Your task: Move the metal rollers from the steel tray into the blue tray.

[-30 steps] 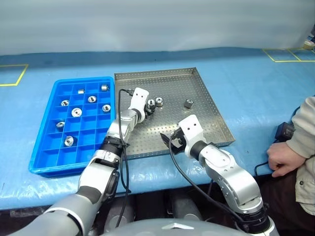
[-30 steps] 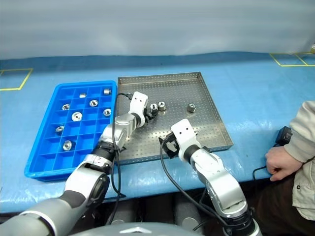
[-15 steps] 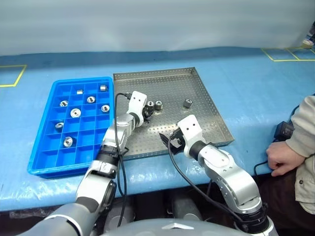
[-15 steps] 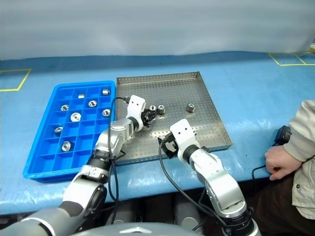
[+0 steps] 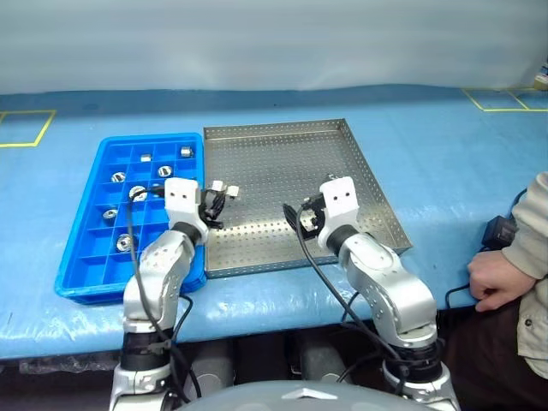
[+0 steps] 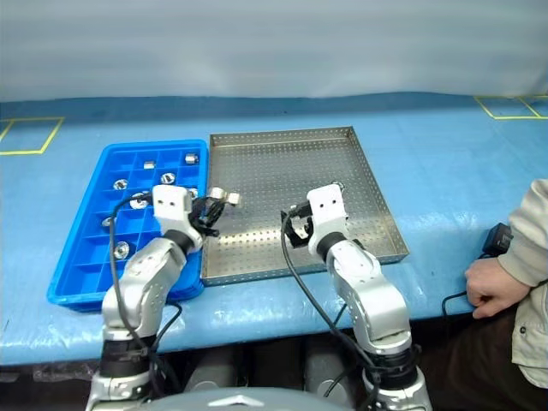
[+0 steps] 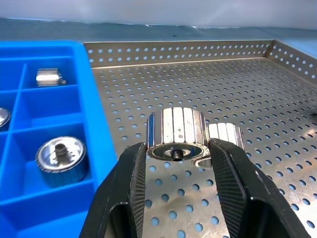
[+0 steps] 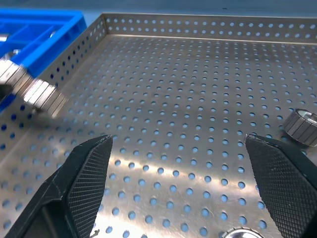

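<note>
The second roller is only clinging to the held roller's side. I expect the second roller will come away by itself when I pull with my right gripper.
My left gripper is shut on a shiny metal roller. A second roller clings to the first one's side. The pair hangs above the steel tray's left rim, next to the blue tray. The steel tray is a perforated silver tray in the middle of the table. My right gripper is open over the tray's near half, with nothing between its fingers. One roller lies on the tray floor just past the right gripper. Several rollers sit in the blue tray's compartments.
A blue cloth covers the table. A person's hand rests at the table's right front edge beside a black device. Yellow tape marks lie at the far corners.
My left gripper has pulled back and to the left from the tray's middle, lifting two rollers toward the blue tray. My right gripper has moved a little forward over the steel tray.
</note>
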Available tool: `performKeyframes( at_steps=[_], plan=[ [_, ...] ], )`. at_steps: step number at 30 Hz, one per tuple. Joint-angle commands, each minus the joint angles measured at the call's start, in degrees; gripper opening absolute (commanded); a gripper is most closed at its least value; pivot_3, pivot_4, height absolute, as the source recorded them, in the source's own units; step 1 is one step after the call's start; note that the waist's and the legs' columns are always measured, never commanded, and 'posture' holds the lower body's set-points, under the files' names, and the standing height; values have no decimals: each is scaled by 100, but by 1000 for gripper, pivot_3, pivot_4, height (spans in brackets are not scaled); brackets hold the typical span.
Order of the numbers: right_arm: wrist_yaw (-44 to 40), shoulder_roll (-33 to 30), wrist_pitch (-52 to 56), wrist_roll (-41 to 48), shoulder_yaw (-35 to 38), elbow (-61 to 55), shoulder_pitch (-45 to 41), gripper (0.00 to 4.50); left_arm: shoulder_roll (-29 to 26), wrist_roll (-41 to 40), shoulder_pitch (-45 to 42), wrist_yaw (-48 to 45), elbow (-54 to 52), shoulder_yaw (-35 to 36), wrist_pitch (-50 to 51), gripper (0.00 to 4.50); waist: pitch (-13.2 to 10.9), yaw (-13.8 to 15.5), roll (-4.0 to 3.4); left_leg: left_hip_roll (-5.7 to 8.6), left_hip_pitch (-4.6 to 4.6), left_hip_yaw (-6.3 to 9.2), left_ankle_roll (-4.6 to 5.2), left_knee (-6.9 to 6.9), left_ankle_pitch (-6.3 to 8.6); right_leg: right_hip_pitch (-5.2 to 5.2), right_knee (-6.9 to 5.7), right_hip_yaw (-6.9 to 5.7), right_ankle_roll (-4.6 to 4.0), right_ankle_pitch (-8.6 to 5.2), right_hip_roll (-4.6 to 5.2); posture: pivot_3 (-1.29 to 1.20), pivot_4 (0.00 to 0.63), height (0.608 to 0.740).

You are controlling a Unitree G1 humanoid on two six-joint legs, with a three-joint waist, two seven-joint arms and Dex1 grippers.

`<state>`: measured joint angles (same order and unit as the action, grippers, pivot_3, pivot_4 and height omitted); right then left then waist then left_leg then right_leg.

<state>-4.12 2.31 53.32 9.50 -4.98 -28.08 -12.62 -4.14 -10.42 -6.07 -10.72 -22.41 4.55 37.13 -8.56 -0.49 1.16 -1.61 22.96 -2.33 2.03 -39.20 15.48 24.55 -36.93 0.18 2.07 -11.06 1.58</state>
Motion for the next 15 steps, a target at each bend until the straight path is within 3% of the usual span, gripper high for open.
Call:
performKeyframes(
  at_steps=[1, 3, 9, 10, 15],
  plan=[
    [434, 780, 266, 435, 632, 97, -254, 4500, 84, -161, 149, 90, -460, -80, 63, 1670, 0, 28, -3, 0, 0, 2, 0, -1, 0, -1, 2, -2, 0, 0, 0, 62, 150, 740],
    [723, 1187, 497, 781, 1006, 225, -356, 4500, 238, -324, 220, 162, -496, -66, 193, 1670, 0, 69, -2, 4, 2, 0, 2, 0, 1, -2, 6, -1, -15, -8, 5, 75, 150, 740],
    [726, 1022, 636, 1254, 855, 245, -429, 4500, 460, -666, 10, 141, -479, -140, 188, 1670, -1, 89, -4, 2, 2, -1, 5, 4, 3, 1, 5, -2, -18, -10, -1, 74, 150, 740],
    [673, 850, 602, 1221, 695, 212, -430, 4500, 460, -716, -38, 110, -450, -162, 213, 1670, -1, 91, -4, 2, 2, 1, 5, 5, 3, 1, 4, -3, -18, -10, -1, 72, 150, 740],
    [-117, -1154, -115, 167, -1272, -63, -388, 4500, 580, -1216, -331, 56, -246, -69, 568, 1670, -3, 59, -5, 6, 4, -3, 7, 7, 4, 1, 10, -3, -37, -23, 3, 48, 150, 740]
  ],
)
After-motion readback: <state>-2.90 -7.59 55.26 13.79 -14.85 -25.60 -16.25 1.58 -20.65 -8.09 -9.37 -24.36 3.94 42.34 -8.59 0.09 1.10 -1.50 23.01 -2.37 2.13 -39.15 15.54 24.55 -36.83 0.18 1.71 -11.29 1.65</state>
